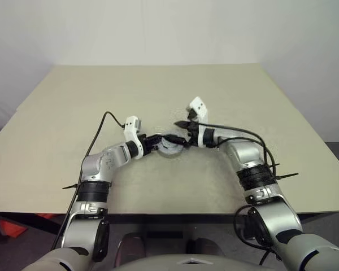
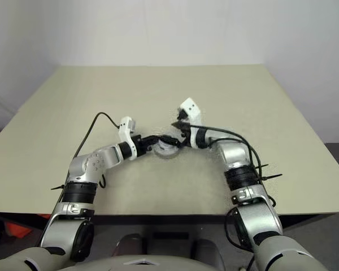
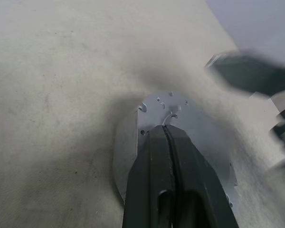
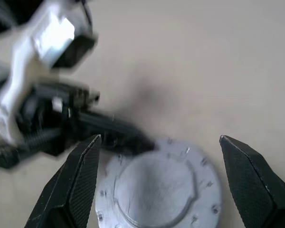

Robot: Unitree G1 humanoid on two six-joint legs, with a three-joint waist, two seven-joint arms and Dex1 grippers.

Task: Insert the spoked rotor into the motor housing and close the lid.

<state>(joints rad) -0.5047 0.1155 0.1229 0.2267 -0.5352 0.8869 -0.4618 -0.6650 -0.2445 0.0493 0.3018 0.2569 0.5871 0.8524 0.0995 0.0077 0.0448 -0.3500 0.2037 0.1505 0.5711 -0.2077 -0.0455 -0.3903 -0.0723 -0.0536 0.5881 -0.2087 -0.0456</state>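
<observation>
I expect the lid (image 1: 169,145), level and centred over the grey side of the motor housing (image 1: 170,153), to come along when I carry the motor housing.
A round grey lid (image 4: 156,190) lies smooth face up at the middle of the table, small holes around its rim. Under it shows the grey wall of the motor housing (image 3: 119,161). The spoked rotor is hidden. My left gripper (image 3: 166,128) is shut with nothing in it, and its tips rest on the lid's top near the edge. The right gripper (image 4: 160,138) hangs open just above the lid, one finger to each side, touching nothing. In the head views the two grippers (image 1: 161,139) (image 1: 181,132) meet over the lid (image 1: 170,148).
The beige table (image 1: 73,113) reaches well out on every side of the puck. A pale wall stands behind its far edge. Black cables trail from both wrists over the tabletop.
</observation>
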